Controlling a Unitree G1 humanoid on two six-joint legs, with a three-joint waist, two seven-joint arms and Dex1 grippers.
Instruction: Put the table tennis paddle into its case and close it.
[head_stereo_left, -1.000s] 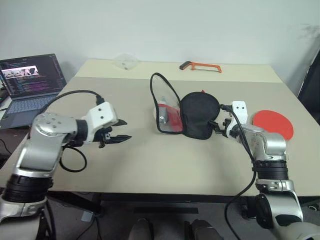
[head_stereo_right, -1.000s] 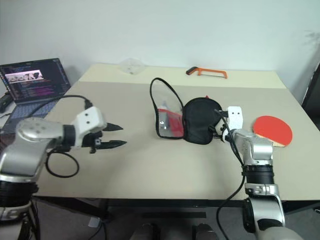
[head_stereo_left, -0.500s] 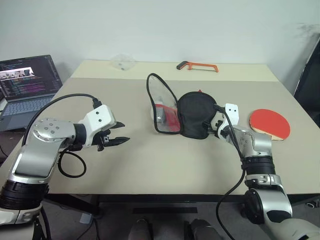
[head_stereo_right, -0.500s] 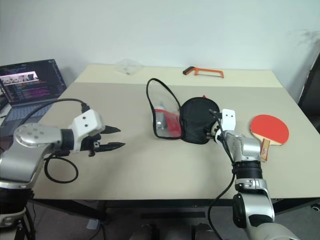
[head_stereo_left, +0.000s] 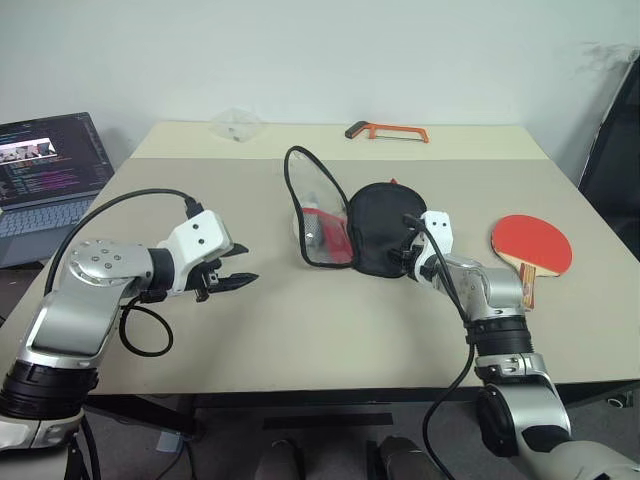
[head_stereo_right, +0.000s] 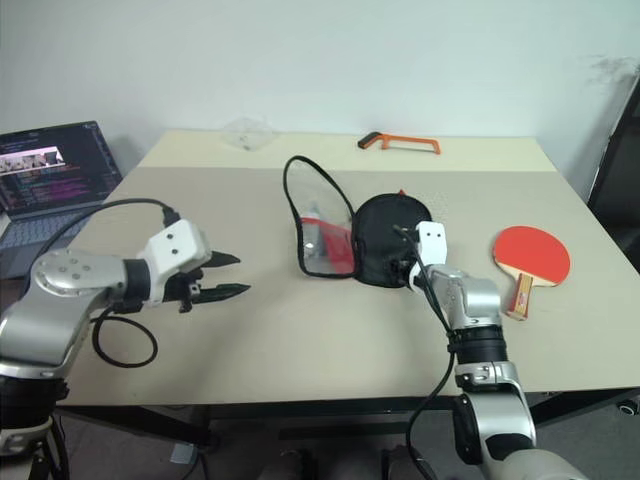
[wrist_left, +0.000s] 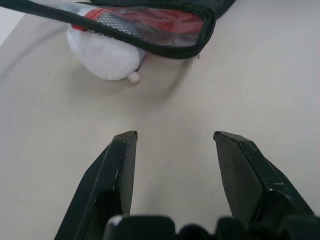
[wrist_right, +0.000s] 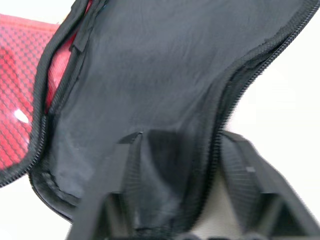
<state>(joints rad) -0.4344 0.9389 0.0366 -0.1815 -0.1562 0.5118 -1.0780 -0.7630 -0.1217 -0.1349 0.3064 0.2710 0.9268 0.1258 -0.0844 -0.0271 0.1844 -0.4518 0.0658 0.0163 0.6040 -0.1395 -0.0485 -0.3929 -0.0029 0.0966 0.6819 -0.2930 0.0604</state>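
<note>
I expect the mesh flap (head_stereo_left: 324, 228) to come along, still open, when I pull the case's zip edge, because the flap is joined to the black lining at a side seam (head_stereo_left: 352, 240).
The case (head_stereo_left: 378, 232) lies unzipped in the middle of the table, black lining up, its red mesh flap (head_stereo_left: 320, 225) standing on edge. To its right, apart from it, the table tennis paddle (head_stereo_left: 530, 243) lies flat with its red face up. My right gripper (head_stereo_left: 408, 262) is at the case's near right edge. In the right wrist view it (wrist_right: 180, 142) stands open, straddling the black zip edge (wrist_right: 220, 115). My left gripper (head_stereo_left: 248, 262) hovers open and empty to the left of the case, its fingers (wrist_left: 122, 155) pointing at the mesh flap (wrist_left: 150, 22).
A white plush toy (wrist_left: 105, 55) lies against the case's left side. An orange hacksaw (head_stereo_left: 388, 131) and a clear plastic piece (head_stereo_left: 235, 125) sit at the table's far edge. An open laptop (head_stereo_left: 45, 170) stands off to the left.
My right gripper has moved left up to the case's edge, and the lining now lies between its fingers. The left arm has kept still. The camera has shifted.
</note>
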